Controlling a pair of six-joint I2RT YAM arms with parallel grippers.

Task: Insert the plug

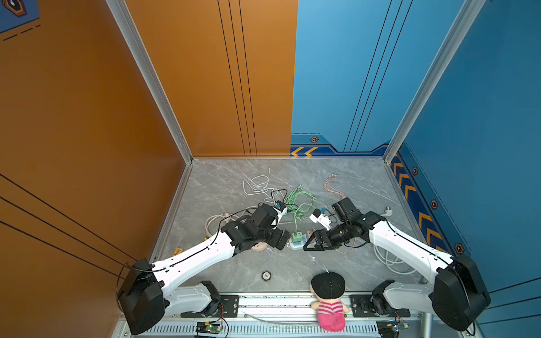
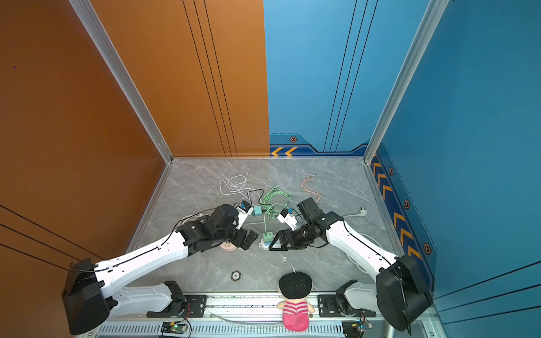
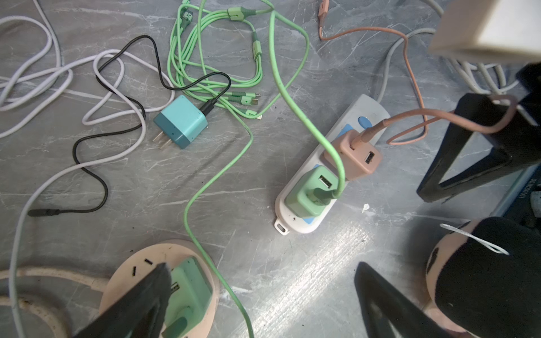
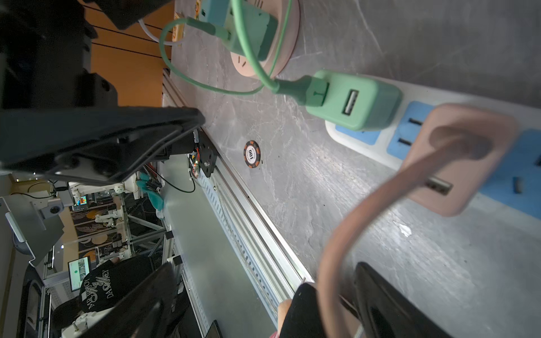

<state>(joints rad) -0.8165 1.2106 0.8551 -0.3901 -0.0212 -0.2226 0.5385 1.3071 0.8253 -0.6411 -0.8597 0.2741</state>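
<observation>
Next, I back my right gripper off and bring it over the charger (image 3: 355,153) from above, because it is tilted and the pink charger (image 4: 457,160) is off to one side of its fingers.
A white power strip (image 1: 293,245) (image 3: 366,109) (image 4: 439,90) with blue sockets lies mid-table. A green charger (image 3: 310,191) (image 4: 354,102) and a pink charger (image 3: 355,158) (image 4: 456,158) sit in it. A teal charger (image 3: 181,121) (image 2: 257,210) lies loose behind, prongs bare. A round pink socket (image 3: 126,269) (image 1: 259,248) holds another green charger (image 3: 190,286). My left gripper (image 1: 279,238) (image 3: 263,307) hangs open just right of that socket, holding nothing. My right gripper (image 1: 310,244) (image 4: 263,304) stands open at the strip's right, and the pink charger's cable (image 4: 330,263) passes between its fingers.
Green cables (image 1: 298,202), a white cable coil (image 1: 257,184) and pink leads (image 1: 332,187) lie behind the arms. A white plug (image 1: 388,211) lies at the right. A poker chip (image 1: 266,275) and a doll (image 1: 328,301) sit by the front rail.
</observation>
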